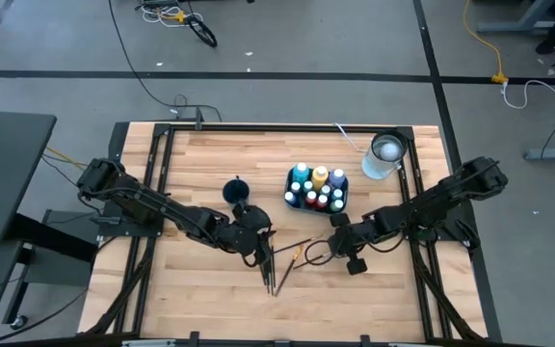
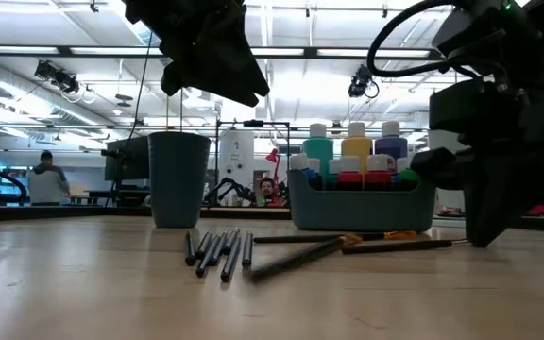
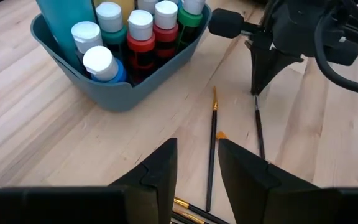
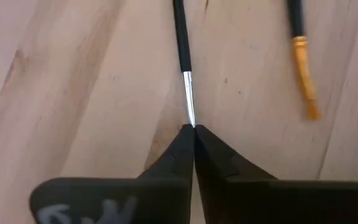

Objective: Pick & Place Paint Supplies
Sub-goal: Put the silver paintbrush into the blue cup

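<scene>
The brush's silver ferrule point(image 4: 189, 94) is pinched in my right gripper far from the dark cup, so my right gripper should lift the brush and hand the dark handle point(image 4: 181, 36) to my left gripper.
A blue bin point(image 1: 344, 196) holds white-capped paint bottles point(image 3: 140, 38). Thin dark-handled paintbrushes point(image 2: 217, 250) lie flat on the wood table in front of it. My right gripper point(image 4: 193, 129) is down at the tabletop, shut on the tip end of one dark brush point(image 3: 258, 124). Beside that brush lies another with an orange ferrule point(image 4: 303, 50). My left gripper point(image 3: 197, 165) hangs open above the table, over a loose brush point(image 3: 211, 149), with nothing between its fingers. My right gripper pinches the brush's thin silver ferrule end point(image 4: 189, 106) between its two fingertips. The fingers slant steeply down from the table's right side and lie in line with the brush. The brush rests flat on the table, and its dark handle point(image 4: 180, 37) runs away from the fingers.
A dark cup point(image 1: 236, 191) stands left of the bin. A clear container point(image 1: 385, 154) sits at the far right corner. Black frame rails point(image 1: 152, 193) run along the table's sides. Bare wood lies near the front edge.
</scene>
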Robot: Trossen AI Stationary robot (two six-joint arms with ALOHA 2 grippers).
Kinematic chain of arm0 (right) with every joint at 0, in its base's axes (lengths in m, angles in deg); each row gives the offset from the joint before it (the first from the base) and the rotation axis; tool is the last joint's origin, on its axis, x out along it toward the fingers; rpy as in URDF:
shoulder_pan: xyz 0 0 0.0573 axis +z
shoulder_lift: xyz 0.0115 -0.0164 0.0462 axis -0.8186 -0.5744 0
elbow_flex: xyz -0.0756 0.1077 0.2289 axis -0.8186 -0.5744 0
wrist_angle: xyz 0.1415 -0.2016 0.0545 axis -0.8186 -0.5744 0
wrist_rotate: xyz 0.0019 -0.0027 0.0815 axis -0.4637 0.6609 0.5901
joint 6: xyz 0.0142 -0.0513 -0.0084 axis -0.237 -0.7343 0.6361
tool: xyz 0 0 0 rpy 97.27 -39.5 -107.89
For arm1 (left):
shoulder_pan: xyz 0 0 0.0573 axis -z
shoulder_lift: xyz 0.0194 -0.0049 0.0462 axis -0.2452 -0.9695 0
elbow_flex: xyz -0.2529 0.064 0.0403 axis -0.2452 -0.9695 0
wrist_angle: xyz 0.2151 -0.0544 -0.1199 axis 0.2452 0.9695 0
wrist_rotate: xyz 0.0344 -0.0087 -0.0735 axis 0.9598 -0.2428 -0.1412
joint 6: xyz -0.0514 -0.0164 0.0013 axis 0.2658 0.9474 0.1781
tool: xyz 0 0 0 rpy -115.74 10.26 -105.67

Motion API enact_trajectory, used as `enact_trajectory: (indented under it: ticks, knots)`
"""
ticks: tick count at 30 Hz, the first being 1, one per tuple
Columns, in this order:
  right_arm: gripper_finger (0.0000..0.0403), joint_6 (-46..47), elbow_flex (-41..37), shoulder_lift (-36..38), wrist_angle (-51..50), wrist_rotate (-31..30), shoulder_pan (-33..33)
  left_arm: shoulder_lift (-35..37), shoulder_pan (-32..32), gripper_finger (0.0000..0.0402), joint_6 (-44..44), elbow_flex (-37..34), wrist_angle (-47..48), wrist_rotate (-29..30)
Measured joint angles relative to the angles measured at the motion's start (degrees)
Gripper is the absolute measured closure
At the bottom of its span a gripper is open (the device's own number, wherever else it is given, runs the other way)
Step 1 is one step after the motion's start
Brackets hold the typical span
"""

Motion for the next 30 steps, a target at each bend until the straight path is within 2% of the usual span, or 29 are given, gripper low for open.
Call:
enact_trajectory:
  ticks: [5,10,13,17,20,25,30]
  knots:
    - [0.0397,0.18,3.1,1.4,0.61,1.98,0.24,0.0,-0.2,0.0277,0.04,0.0,-0.04,1.64]
    - [0.04,-7.28,8.9,2.27,-4.29,-2.19,1.85,0.0,-1.35,0.0277,1.48,-0.02,-1.57,-0.32]
    - [0.0401,-16.76,13.38,2.29,-7.96,-10.55,3.43,0.02,-2.69,0.0277,0.83,-0.02,-3.86,-5.48]
    - [0.0402,-31.45,17.25,2.29,-5.32,-27.64,5.28,0.02,-4.59,0.0277,1.08,-0.02,-7.41,-16.01]
    - [0.0402,-42.26,18.48,2.31,-1.96,-33.88,5.84,0.02,-5.31,0.0277,1.07,-0.02,-9.61,-18.97]
    - [0.0402,-55.43,18.76,2.31,3.53,-35.14,5.84,0.04,-6.44,0.0271,1.09,-0.02,-10.58,-19.91]
    - [0.0403,-60.98,18.76,2.04,8.9,-34.27,5.79,0.04,-7.35,0.0267,1.7,-0.02,-11.31,-20.43]
